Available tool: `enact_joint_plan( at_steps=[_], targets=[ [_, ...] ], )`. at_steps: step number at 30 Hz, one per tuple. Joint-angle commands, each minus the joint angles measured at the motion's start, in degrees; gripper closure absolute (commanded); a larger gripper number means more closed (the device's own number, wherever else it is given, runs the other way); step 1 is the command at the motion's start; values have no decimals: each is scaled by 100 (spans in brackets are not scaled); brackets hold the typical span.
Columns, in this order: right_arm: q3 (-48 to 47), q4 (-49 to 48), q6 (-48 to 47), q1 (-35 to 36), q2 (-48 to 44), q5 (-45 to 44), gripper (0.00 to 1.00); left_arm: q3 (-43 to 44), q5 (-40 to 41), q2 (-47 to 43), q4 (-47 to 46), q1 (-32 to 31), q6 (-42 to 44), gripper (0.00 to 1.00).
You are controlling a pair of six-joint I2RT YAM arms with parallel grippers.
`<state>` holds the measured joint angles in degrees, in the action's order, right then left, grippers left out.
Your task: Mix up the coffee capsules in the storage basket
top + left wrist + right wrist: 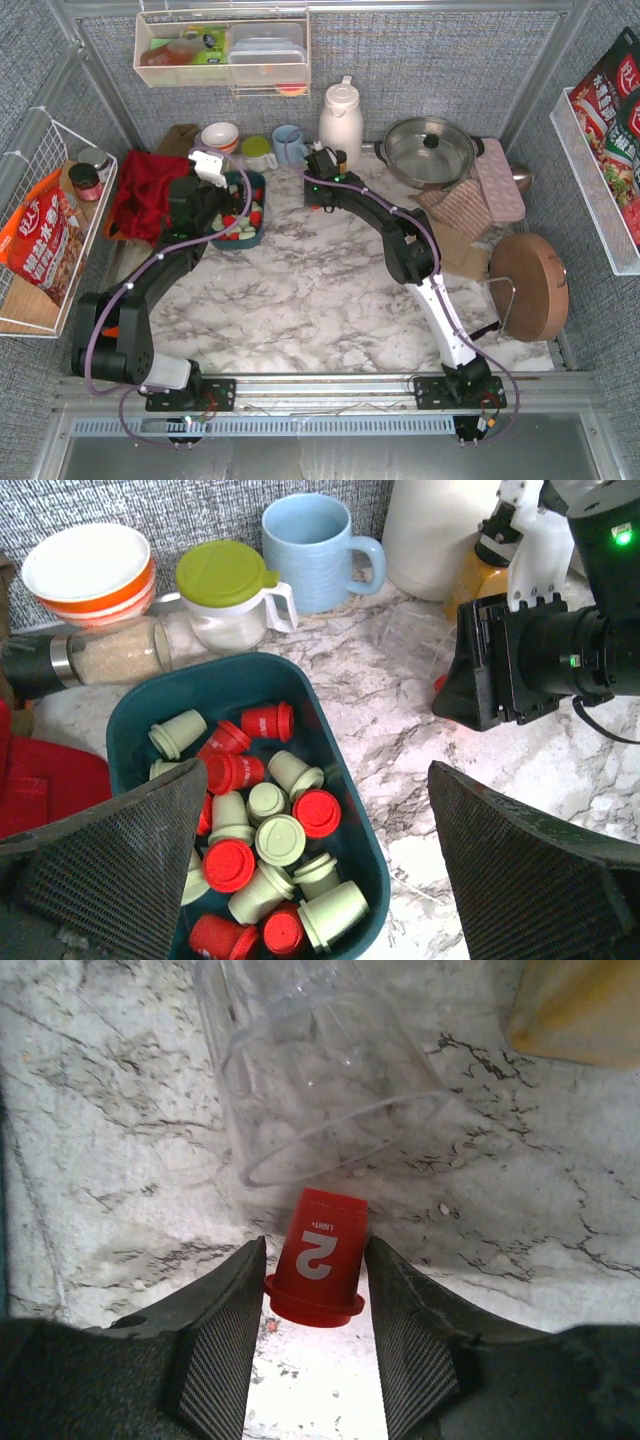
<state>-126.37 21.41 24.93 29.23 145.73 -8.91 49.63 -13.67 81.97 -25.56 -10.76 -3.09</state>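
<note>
The red capsule (320,1252) sits at a slant in the robot's right gripper next to the clear cup's rim, so the robot should pull it onto open marble (334,231) and grip it straight there.
The dark teal storage basket (362,825) holds several red and mint green coffee capsules (270,832), jumbled together; it also shows in the top view (257,236). My left gripper (315,780) is open and empty, hovering over the basket's right part, one finger over the capsules and the other over the marble; in the top view the left gripper (222,207) is at the basket. My right gripper (315,1248) is shut on one red capsule (320,1250) marked "2", just right of the basket, in front of a clear plastic cup (320,1090) lying on its side.
Behind the basket stand a blue mug (315,545), a green-lidded jar (230,590), an orange-striped bowl (90,570) and a lying shaker (100,655). A white jug (340,115), a steel pot (430,150) and a red cloth (150,190) are nearby.
</note>
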Motion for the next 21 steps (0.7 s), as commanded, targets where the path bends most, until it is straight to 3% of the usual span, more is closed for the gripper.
enact_joint_plan(
  at_steps=[1,13,21],
  targets=[
    [146,244,65,-5,-94,-99,52,-54,157,-100,-726,4,-46,1],
    [1994,64,-238,38,-1407,165,57,-119,-63,-341,-801,8,-60,1],
    [2260,283,-558,-73,-1618,185,33,-128,-116,-307,-802,5,-53,1]
  ],
)
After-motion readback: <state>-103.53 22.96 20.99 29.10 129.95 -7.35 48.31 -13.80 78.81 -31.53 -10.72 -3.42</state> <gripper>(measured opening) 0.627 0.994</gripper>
